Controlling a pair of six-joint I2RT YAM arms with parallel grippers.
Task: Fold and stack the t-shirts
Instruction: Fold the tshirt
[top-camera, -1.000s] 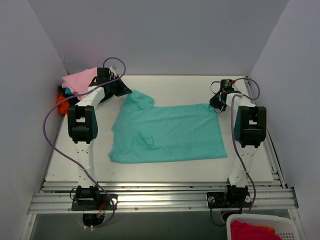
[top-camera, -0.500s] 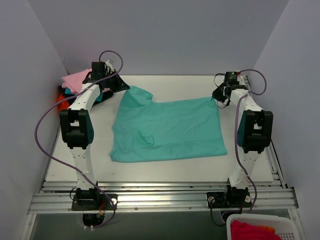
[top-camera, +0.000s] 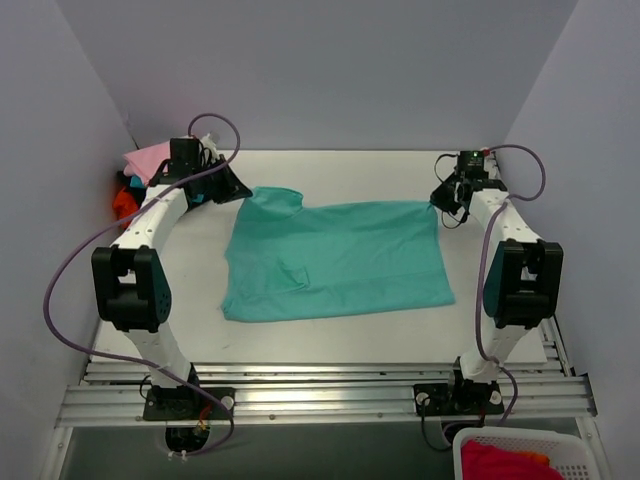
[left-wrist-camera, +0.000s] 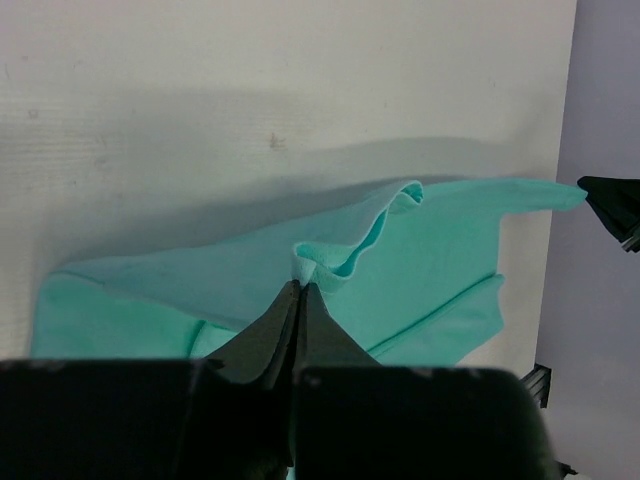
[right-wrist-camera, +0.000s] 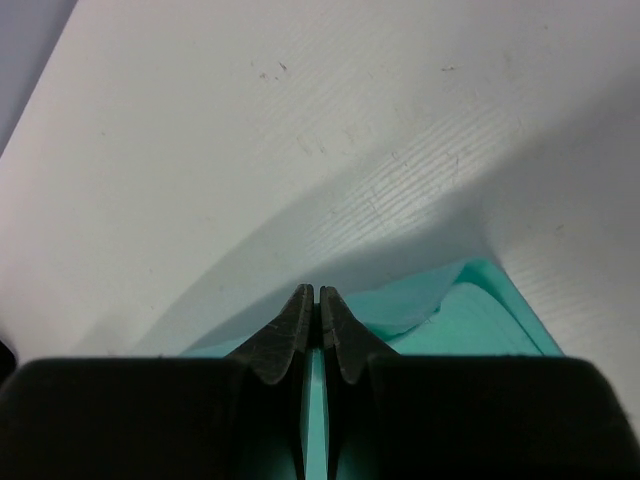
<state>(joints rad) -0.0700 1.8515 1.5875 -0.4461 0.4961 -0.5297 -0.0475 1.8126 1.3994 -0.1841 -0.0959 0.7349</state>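
Observation:
The teal t-shirt's far edge is stretched straight between both grippers, so my right gripper keeps folding it over the near half and lets go of it there.
A teal t-shirt lies spread across the middle of the table, its far edge lifted. My left gripper is shut on the shirt's far left corner near the sleeve. In the left wrist view its jaws pinch a fold of the teal t-shirt. My right gripper is shut on the far right corner. The right wrist view shows teal t-shirt cloth clamped between the closed fingertips. A pink t-shirt tops a pile at the far left, with orange-red cloth under it.
A white basket with red cloth stands off the table at the bottom right. Grey walls close in the table at back and sides. Purple cables loop from both arms. The metal rail runs along the near edge.
Both arms have risen, lifting the teal shirt's far edge higher off the table. Both grips have stayed shut.

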